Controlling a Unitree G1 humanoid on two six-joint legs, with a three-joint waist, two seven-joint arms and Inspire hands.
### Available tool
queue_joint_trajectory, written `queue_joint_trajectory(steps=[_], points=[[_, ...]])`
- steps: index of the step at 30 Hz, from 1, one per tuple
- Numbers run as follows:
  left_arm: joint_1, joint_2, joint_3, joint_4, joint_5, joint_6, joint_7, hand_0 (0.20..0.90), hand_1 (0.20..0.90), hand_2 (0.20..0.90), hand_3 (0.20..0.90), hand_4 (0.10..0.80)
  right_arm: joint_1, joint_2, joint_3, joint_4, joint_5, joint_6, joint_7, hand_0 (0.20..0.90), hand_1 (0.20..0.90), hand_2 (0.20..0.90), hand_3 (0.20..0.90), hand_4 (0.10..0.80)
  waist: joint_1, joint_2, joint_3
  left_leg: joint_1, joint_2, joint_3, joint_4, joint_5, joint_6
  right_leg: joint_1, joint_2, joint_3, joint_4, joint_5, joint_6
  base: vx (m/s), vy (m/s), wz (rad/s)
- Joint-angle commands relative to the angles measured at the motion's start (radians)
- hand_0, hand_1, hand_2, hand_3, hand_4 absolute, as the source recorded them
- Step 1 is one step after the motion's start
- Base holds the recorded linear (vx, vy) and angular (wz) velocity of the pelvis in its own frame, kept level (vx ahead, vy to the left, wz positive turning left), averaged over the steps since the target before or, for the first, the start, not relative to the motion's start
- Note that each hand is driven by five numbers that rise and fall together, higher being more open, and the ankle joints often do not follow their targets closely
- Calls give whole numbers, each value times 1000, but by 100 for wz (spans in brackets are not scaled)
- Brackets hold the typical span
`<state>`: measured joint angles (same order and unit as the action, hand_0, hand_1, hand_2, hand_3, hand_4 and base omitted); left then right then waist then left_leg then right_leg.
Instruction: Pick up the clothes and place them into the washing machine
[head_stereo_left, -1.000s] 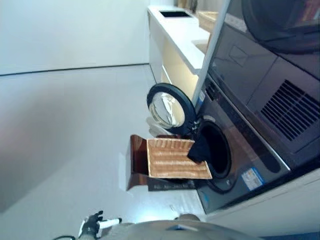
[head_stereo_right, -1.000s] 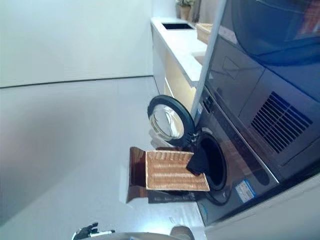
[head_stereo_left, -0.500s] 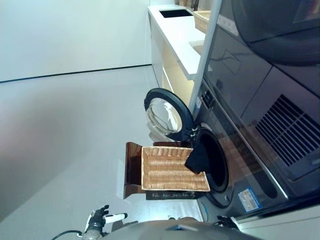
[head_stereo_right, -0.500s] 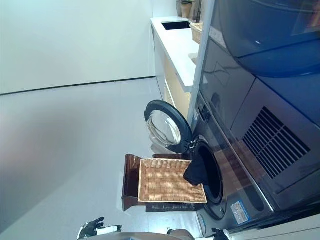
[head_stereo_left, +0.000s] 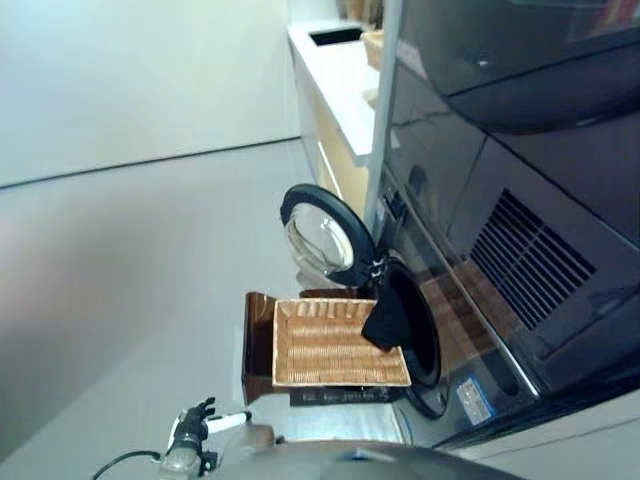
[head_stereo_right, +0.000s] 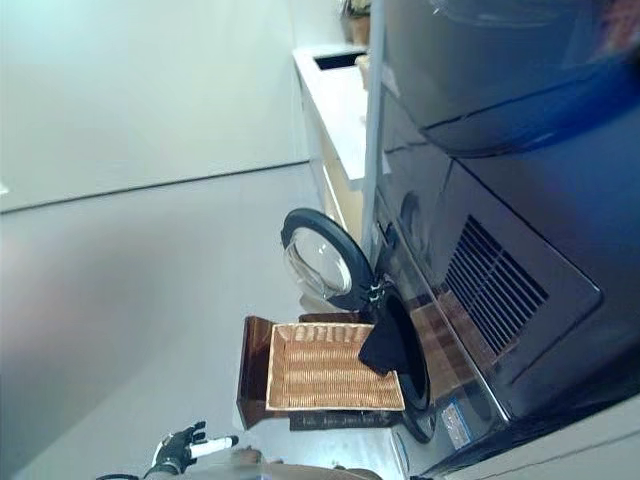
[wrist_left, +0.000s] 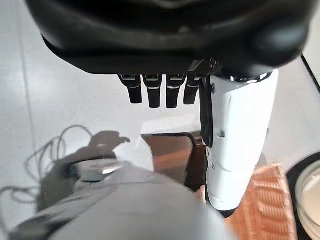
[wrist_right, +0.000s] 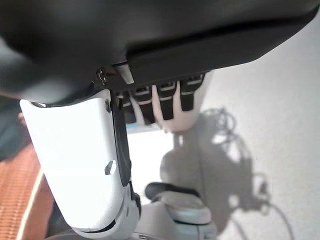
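Observation:
The basket's bottom (head_stereo_left: 322, 347) shows plain wicker beside the dark cloth (head_stereo_left: 386, 326), so the robot should expect the basket to be empty when it lifts the cloth out.
A dark cloth (head_stereo_left: 382, 320) hangs over the rim of the washing machine's round opening (head_stereo_left: 413, 330), and its lower end lies on the right edge of the shallow wicker basket (head_stereo_left: 335, 345). The basket rests on the low dark brown box (head_stereo_left: 257, 345). The machine's round door (head_stereo_left: 325, 235) stands open beyond the basket. My left hand (head_stereo_left: 190, 428) hangs low, away from the basket, open and empty; it also shows in the left wrist view (wrist_left: 160, 92). My right hand (wrist_right: 160, 102) is open and empty in the right wrist view.
A dark unit with a vent grille (head_stereo_left: 530, 260) is stacked above the machine. A white counter (head_stereo_left: 335, 70) with a sink runs along the wall behind the door. Grey floor (head_stereo_left: 130, 280) stretches to the left of the box.
The camera has moved, so the whole picture has shifted. The basket, the cloth and the door keep their places. Both hands stay low.

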<state>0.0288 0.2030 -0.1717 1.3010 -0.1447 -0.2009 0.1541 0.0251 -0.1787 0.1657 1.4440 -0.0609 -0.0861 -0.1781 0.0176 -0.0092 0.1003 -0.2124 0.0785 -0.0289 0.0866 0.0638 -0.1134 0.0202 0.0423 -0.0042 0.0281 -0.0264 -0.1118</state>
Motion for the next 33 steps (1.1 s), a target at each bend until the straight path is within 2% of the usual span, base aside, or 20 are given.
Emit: queue_joint_trajectory(steps=[1, 7, 8, 10, 12, 13, 14, 15, 16, 17, 18, 19, 20, 21, 22, 24, 25, 27, 29, 33], points=[[-4, -58, -12, -40, 7, -27, 24, 900, 900, 900, 900, 800, -25, -89, 7, -5, 32, -23, -71, 900, 900, 900, 900, 800, 19, 16, -15, -56, -14, 9, -116, 131, 55, 82, 1, 66, -41, -20, 134, 322, 141, -2], [6, -49, 7, -20, 8, -27, 27, 900, 900, 900, 900, 800, -44, -82, 19, -10, 27, -24, -71, 900, 900, 900, 900, 800, 38, 25, -53, -25, -27, -3, -157, 158, 50, 147, -20, 94, -30, -80, 153, 287, 163, -50], [-1, -35, 15, -14, 8, -29, 29, 900, 900, 900, 900, 800, -55, -66, 18, -26, 34, -28, -68, 900, 900, 900, 900, 800, 45, 6, -75, 1, -39, 13, -139, 147, 62, 163, -57, 92, -11, -94, 177, 339, 204, -79], [-7, -18, 27, -16, 5, -31, 35, 900, 900, 900, 900, 800, -61, -51, 10, -48, 59, -34, -58, 900, 900, 900, 900, 800, 52, -12, -92, 19, -56, 35, -110, 111, 83, 156, -92, 93, 61, -92, 201, 372, 238, -66], [-12, -8, 34, -21, -2, -33, 38, 900, 900, 900, 900, 800, -68, -40, 7, -66, 76, -39, -56, 900, 900, 900, 900, 800, 55, -21, -95, 29, -65, 47, -96, 88, 98, 135, -104, 95, 134, -84, 215, 182, 131, -27], [-22, 4, 34, -22, -6, -34, 40, 900, 900, 900, 900, 800, -76, -30, 2, -85, 98, -44, -55, 900, 900, 900, 900, 800, 54, -25, -93, 42, -72, 54, -89, 71, 110, 93, -111, 97, 232, -46, 227, 149, 152, -5], [-33, 22, 33, -44, -14, -37, 45, 900, 900, 900, 900, 800, -94, -19, 0, -125, 147, -57, -49, 900, 900, 900, 900, 800, 47, -22, -67, 70, -73, 58, -77, 44, 131, 1, -106, 78, 412, 47, 249, 146, 151, -8], [-33, 22, 33, -44, -14, -36, 45, 900, 900, 900, 900, 800, -94, -18, 0, -125, 147, -57, -49, 900, 900, 900, 900, 800, 48, -23, -67, 69, -74, 59, -76, 43, 131, -2, -106, 79, 416, 45, 249, 126, 242, -4], [-35, 30, 27, -84, -25, -40, 49, 900, 900, 900, 900, 800, -126, -9, -2, -152, 207, -65, -45, 900, 900, 900, 900, 800, 46, 4, -32, 111, -67, 68, -80, 29, 149, -86, -104, 2, 535, 73, 252, 98, 214, -2], [-35, 33, 25, -86, -26, -40, 50, 900, 900, 900, 900, 800, -141, -3, 2, -164, 219, -67, -44, 900, 900, 900, 900, 800, 53, 12, -24, 128, -67, 79, -85, 20, 153, -117, -132, -69, 537, 62, 245, 101, 213, -7], [-36, 33, 25, -86, -26, -40, 50, 900, 900, 900, 900, 800, -141, -3, 2, -164, 219, -67, -44, 900, 900, 900, 900, 800, 50, 10, -22, 130, -70, 77, -85, 20, 153, -116, -135, -71, 542, 58, 245, 126, 145, -20], [-31, 29, 28, -80, -29, -41, 48, 900, 900, 900, 900, 800, -157, 4, -6, -162, 233, -64, -47, 900, 900, 900, 900, 800, 60, 19, -20, 159, -74, 92, -102, 4, 152, -139, -186, -192, 504, 27, 227, 217, 94, -36], [-10, 19, 34, -81, -37, -40, 47, 900, 900, 900, 900, 800, -186, 10, -9, -166, 263, -62, -54, 900, 900, 900, 900, 800, 76, 22, -30, 193, -80, 112, -125, -14, 133, -144, -249, -335, 325, 7, 220, 221, 92, -46], [-10, 19, 35, -81, -37, -40, 47, 900, 900, 900, 900, 800, -186, 10, -9, -166, 263, -61, -54, 900, 900, 900, 900, 800, 72, 24, -27, 198, -77, 108, -128, -14, 132, -133, -246, -340, 316, 10, 219, 262, -52, -63], [-6, 19, 25, -82, -33, -44, 49, 900, 900, 900, 900, 800, -214, 22, -24, -173, 303, -65, -64, 900, 900, 900, 900, 800, 66, 17, -20, 218, -87, 89, -137, -28, 125, -127, -262, -273, 178, 68, 236, 181, -78, -85], [8, 14, 26, -85, -41, -51, 58, 900, 900, 900, 900, 800, -215, 29, -31, -170, 323, -67, -77, 900, 900, 900, 900, 800, 77, 13, -28, 225, -90, 102, -138, -32, 123, -105, -261, -272, 145, 76, 243, 142, -48, -48], [14, 9, 23, -85, -38, -49, 57, 900, 900, 900, 900, 800, -223, 37, -42, -166, 349, -70, -83, 900, 900, 900, 900, 800, 82, 8, -35, 227, -95, 101, -143, -38, 123, -95, -261, -275, 117, 84, 249, 129, -7, 26], [44, -17, 3, -74, -18, -43, 47, 900, 900, 900, 900, 800, -236, 29, -66, -146, 382, -67, -86, 900, 900, 900, 900, 800, 101, 7, -68, 239, -110, 118, -163, -51, 121, -53, -285, -331, 52, 108, 270, 207, 17, 22], [57, -19, -4, -72, -9, -43, 42, 900, 900, 900, 900, 800, -252, 26, -52, -140, 361, -60, -85, 900, 900, 900, 900, 800, 104, 12, -84, 234, -112, 116, -167, -54, 119, -43, -292, -340, 40, 110, 277, 145, 16, 8], [68, -7, -8, -95, 2, -50, 52, 900, 900, 900, 900, 800, -305, -5, 63, -163, 120, -22, -139, 900, 900, 900, 900, 800, 114, 20, -68, 208, -110, 102, -164, -54, 112, -50, -297, -349, 38, 94, 276, 33, -23, 13]])
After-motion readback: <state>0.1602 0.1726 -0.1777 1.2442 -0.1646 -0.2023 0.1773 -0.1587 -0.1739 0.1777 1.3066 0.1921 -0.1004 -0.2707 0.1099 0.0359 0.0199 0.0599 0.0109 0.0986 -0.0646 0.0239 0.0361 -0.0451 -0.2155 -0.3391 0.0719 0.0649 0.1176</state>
